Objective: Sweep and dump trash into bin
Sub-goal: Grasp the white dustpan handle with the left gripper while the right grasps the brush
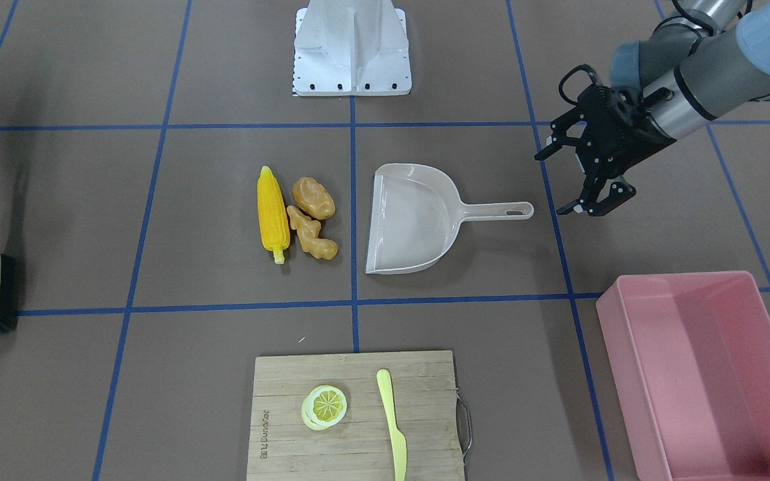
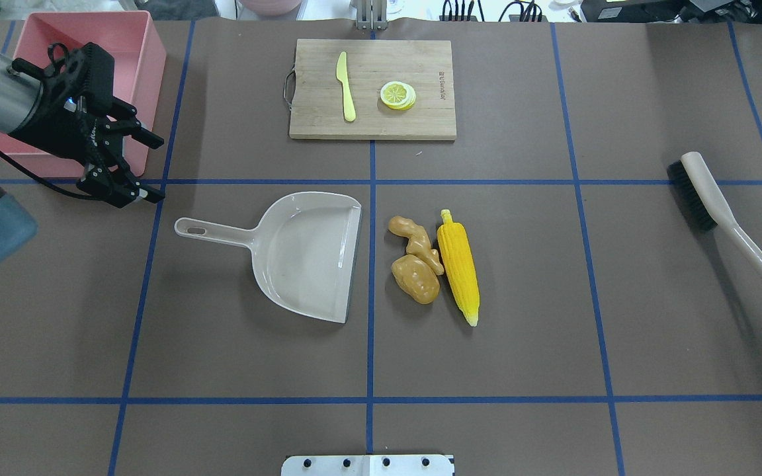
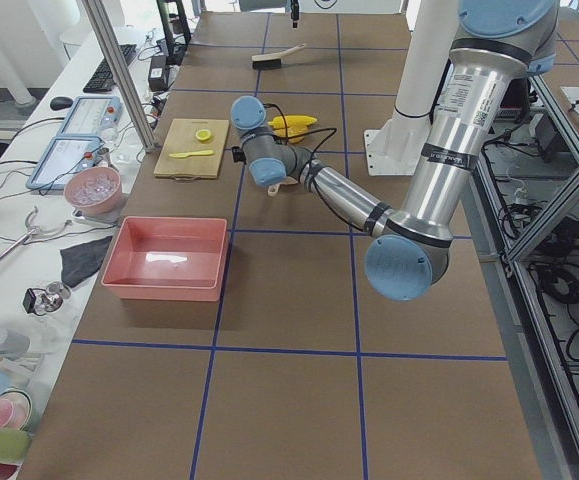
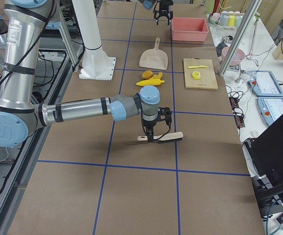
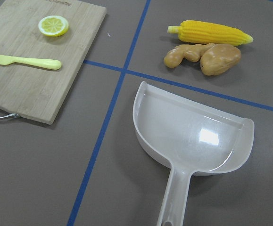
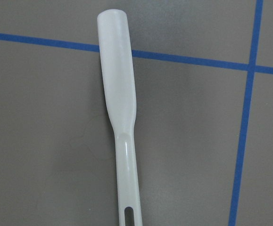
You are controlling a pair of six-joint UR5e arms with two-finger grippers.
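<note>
My left gripper floats crooked beyond the dustpan handle's tip (image 1: 526,210), so next I turn my gripper in line and grip the handle (image 1: 480,212) near the pan before sweeping.
The trash lies mid-table: a yellow corn cob (image 1: 273,214), a brown potato (image 1: 313,197) and a tan ginger root (image 1: 311,237), beside the mouth of a beige dustpan (image 1: 412,220). The pink bin (image 2: 153,66) stands at the far left in the overhead view. My left gripper (image 2: 153,167) hovers open and holding nothing between the bin and the dustpan handle (image 2: 209,231). My right gripper (image 4: 153,132) hangs open just over the brush (image 4: 161,138). Only the brush handle (image 6: 119,103) shows in the right wrist view.
A wooden cutting board (image 2: 315,99) at the far edge carries a lemon slice (image 2: 397,94) and a yellow knife (image 2: 346,86). The white robot base (image 1: 351,47) stands at the near edge. Blue tape lines grid the brown table.
</note>
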